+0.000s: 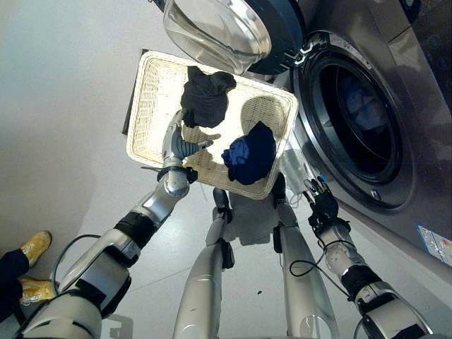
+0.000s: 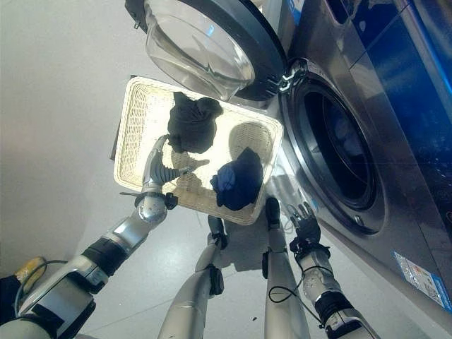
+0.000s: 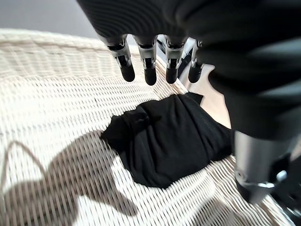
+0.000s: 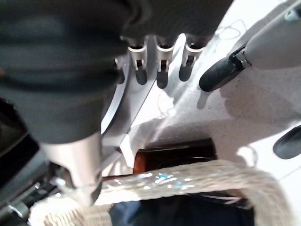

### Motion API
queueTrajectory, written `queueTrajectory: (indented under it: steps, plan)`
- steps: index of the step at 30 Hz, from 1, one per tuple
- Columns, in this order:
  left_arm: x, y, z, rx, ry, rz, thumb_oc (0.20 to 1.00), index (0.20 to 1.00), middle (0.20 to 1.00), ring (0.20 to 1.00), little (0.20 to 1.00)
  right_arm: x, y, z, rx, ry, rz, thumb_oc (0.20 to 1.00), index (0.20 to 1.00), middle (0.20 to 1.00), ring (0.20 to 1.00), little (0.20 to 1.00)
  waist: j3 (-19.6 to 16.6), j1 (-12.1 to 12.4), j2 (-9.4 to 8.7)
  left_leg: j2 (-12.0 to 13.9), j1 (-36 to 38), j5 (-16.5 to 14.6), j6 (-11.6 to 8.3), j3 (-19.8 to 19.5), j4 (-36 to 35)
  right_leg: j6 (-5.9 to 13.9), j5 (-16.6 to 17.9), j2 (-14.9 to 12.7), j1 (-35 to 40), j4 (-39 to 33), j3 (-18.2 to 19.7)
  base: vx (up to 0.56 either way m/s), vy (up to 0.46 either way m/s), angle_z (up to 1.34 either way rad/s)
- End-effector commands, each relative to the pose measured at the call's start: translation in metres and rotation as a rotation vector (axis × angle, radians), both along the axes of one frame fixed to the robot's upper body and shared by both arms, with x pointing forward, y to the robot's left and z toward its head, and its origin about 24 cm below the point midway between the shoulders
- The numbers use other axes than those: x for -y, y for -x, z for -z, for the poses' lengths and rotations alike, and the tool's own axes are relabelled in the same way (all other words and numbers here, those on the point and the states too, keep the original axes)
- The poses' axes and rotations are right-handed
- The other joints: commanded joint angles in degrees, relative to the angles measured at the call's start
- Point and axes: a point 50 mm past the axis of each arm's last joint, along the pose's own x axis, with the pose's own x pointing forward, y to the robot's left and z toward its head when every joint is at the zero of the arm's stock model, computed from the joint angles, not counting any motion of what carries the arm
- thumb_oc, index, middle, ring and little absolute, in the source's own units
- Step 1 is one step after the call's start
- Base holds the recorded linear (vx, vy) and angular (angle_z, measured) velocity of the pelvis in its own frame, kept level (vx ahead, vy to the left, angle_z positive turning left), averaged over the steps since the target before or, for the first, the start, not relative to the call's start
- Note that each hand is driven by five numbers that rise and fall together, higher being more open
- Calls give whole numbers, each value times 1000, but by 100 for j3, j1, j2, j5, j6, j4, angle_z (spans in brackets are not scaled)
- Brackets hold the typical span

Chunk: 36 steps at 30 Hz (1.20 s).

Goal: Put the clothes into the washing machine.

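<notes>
I expect the black garment (image 1: pixel 205 102) to spread into a wider, drooping bundle when I lift it, because it lies bunched up with a loose corner (image 1: pixel 227 80) sticking out.
A white wicker basket (image 1: pixel 152 106) lies on a dark stand before the washing machine (image 1: pixel 395 85), whose round door (image 1: pixel 226 28) stands open. In the basket a black garment (image 1: pixel 205 99) lies crumpled at the far side and a dark blue garment (image 1: pixel 251 154) near the right rim. My left hand (image 1: pixel 176 138) hovers open over the basket's near part, just short of the black garment (image 3: pixel 169 136), its fingers (image 3: pixel 150 70) straight and holding nothing. My right hand (image 1: pixel 323 206) hangs open by the machine's front, below the drum opening (image 1: pixel 360 120), beside the basket rim (image 4: pixel 188 176).
Some bluish cloth (image 1: pixel 367 106) lies inside the drum. The open door overhangs the basket's far right corner. A person's yellow shoes (image 1: pixel 32 247) stand at the lower left. Pale floor (image 1: pixel 63 85) stretches left of the basket.
</notes>
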Motion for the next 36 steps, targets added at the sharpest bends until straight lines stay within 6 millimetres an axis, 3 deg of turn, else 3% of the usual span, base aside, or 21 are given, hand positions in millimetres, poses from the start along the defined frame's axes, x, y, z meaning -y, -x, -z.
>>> queueTrajectory:
  steps: [1,4,8,12,19,21,23,24,36]
  plan:
    - [-36,-3,-23,107,-23,-231,1000,1000,1000,1000,1000,-13,7,5,-10,6,-50,1000,1000,1000,1000,1000,-75,14,-341,-309,-307,-758,-134,425,1030,168,-180,345,-60,148,-111,18,19,-7]
    - [-58,-7,-31,117,67,-431,1000,1000,1000,1000,1000,-18,12,11,-43,28,-84,1000,1000,1000,1000,1000,-75,-143,-489,-274,-417,-898,-130,486,1332,147,-227,383,-183,306,-14,41,50,-7]
    - [-80,-5,-38,146,131,-556,1000,1000,1000,1000,1000,-18,17,17,-62,42,-106,1000,1000,1000,1000,1000,-75,-270,-576,-254,-508,-1011,-120,528,1549,120,-261,441,-296,414,102,48,52,-6]
    - [-87,-5,-42,165,137,-587,1000,1000,1000,1000,1000,-18,20,19,-61,62,-122,1000,1000,1000,1000,1000,-75,-337,-616,-230,-617,-1065,-113,560,1659,96,-273,496,-421,483,194,35,35,-3]
    - [-89,-12,-58,158,113,-548,1000,1000,1000,1000,1000,-23,16,13,-43,85,-146,1000,1000,1000,1000,1000,-75,-448,-671,-205,-787,-1132,-99,559,1801,68,-287,597,-646,582,347,34,25,-5]
    - [-89,-14,-62,147,108,-535,1000,1000,1000,1000,1000,-24,17,15,-51,89,-151,1000,1000,1000,1000,1000,-75,-461,-669,-174,-717,-1332,-124,474,1899,87,-453,653,-590,655,372,55,24,-4]
    - [-90,-19,-77,141,113,-510,1000,1000,1000,1000,1000,-24,14,10,-38,93,-157,1000,1000,1000,1000,1000,-75,-558,-743,-181,-950,-1219,-70,564,1982,45,-287,655,-834,654,431,-3,2,-4]
    - [-89,-20,-75,119,115,-498,1000,1000,1000,1000,1000,-24,18,14,-51,89,-157,1000,1000,1000,1000,1000,-75,-553,-728,-157,-854,-1426,-97,468,2072,65,-454,708,-745,719,442,94,31,0]
    - [-92,-28,-98,78,150,-459,1000,1000,1000,1000,1000,-23,18,11,-24,71,-174,1000,1000,1000,1000,1000,-75,-805,-893,-110,-1335,-1698,-61,458,2553,22,-418,762,-1231,838,587,26,3,-3]
